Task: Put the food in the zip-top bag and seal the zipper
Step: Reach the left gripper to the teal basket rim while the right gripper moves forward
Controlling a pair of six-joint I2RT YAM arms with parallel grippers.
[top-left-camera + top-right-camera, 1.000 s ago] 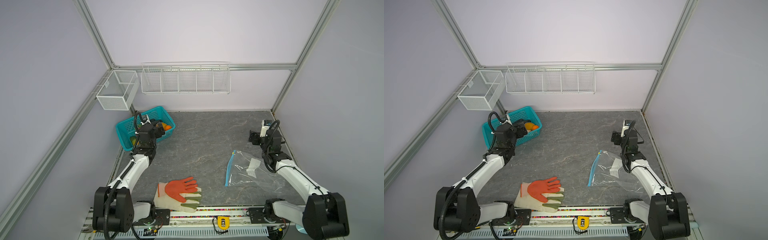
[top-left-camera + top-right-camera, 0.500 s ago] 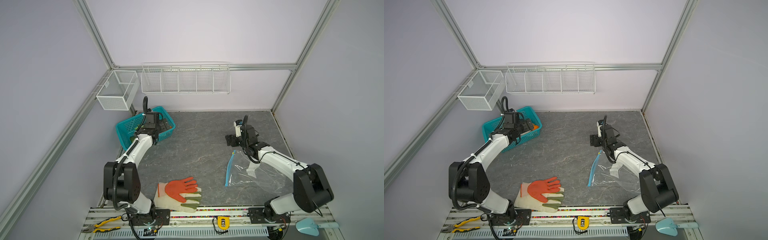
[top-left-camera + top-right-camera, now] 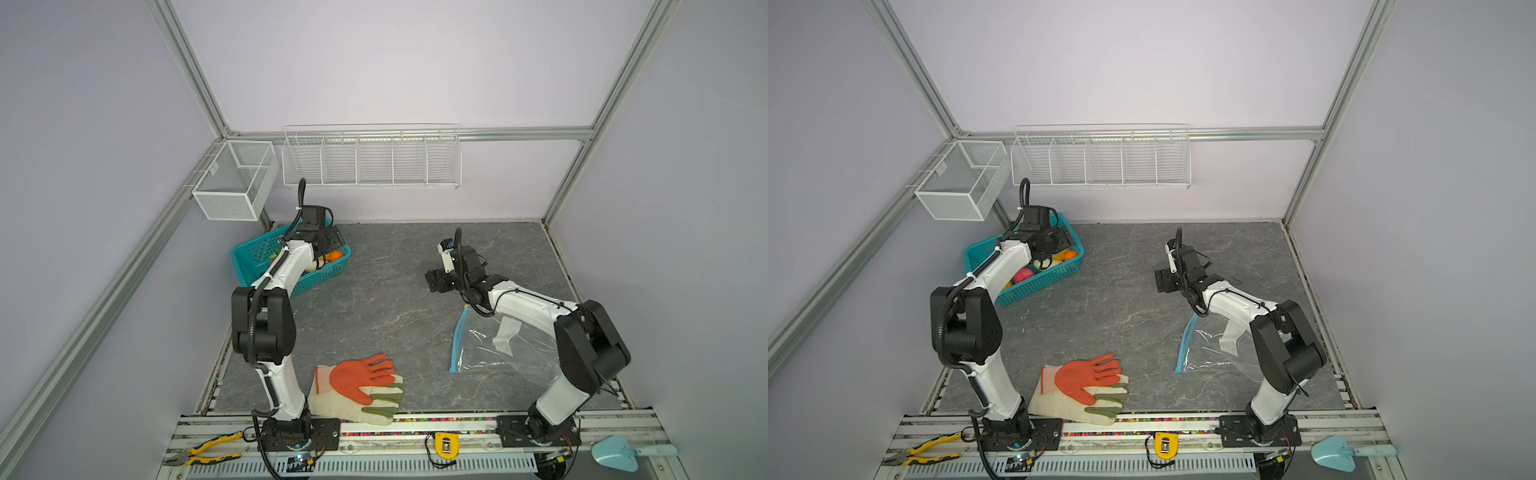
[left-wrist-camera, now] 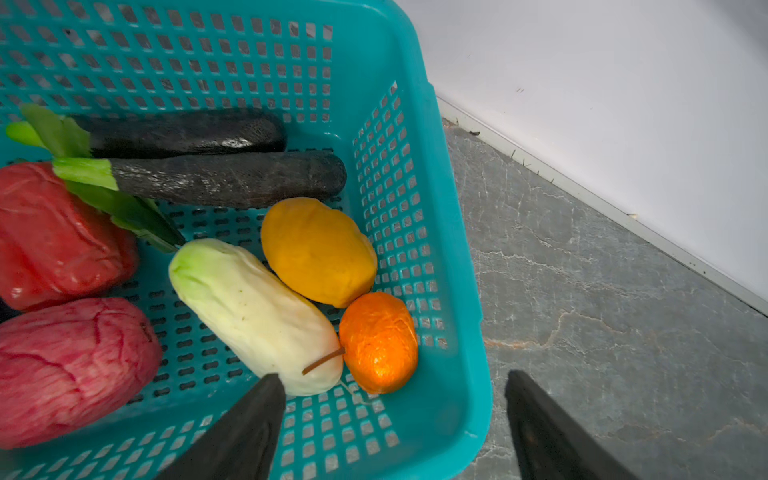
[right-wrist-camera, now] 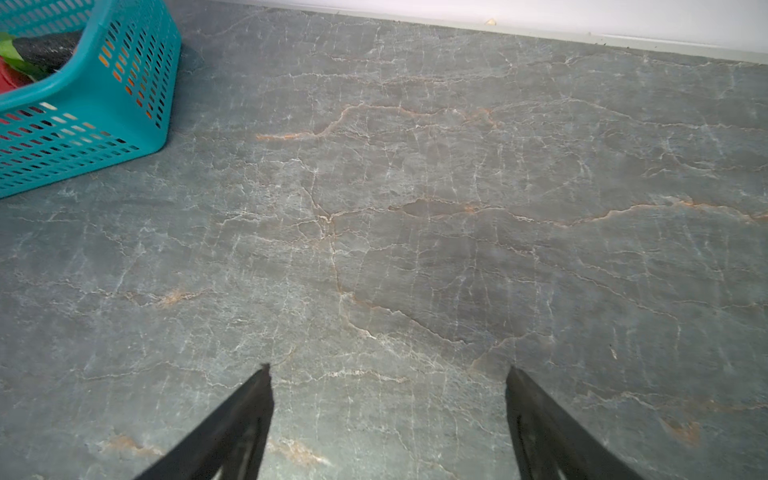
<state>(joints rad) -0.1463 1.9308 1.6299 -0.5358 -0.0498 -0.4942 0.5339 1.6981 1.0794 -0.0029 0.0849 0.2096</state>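
The teal basket is too far from my right gripper and the zip-top bag, so my left gripper should first grab the basket's rim and pull the basket closer.
The food lies in a teal basket: an orange fruit, a yellow piece, a white-green vegetable, two dark aubergines, a red pepper and a pink-red piece. My left gripper hangs open over the basket's corner, just short of the orange fruit, holding nothing. In a top view it is over the basket. The zip-top bag lies flat at the right, its blue zipper facing the table's middle. My right gripper stands open and empty over bare table, left of the bag.
Orange-and-white gloves lie at the front middle. Two white wire baskets hang on the walls, one at the back and one at the left. Pliers, a yellow tape measure and a blue trowel sit on the front rail.
The left arm has stretched out and brought its gripper over the basket's food. The right gripper has swung left, away from above the bag toward the table's middle.
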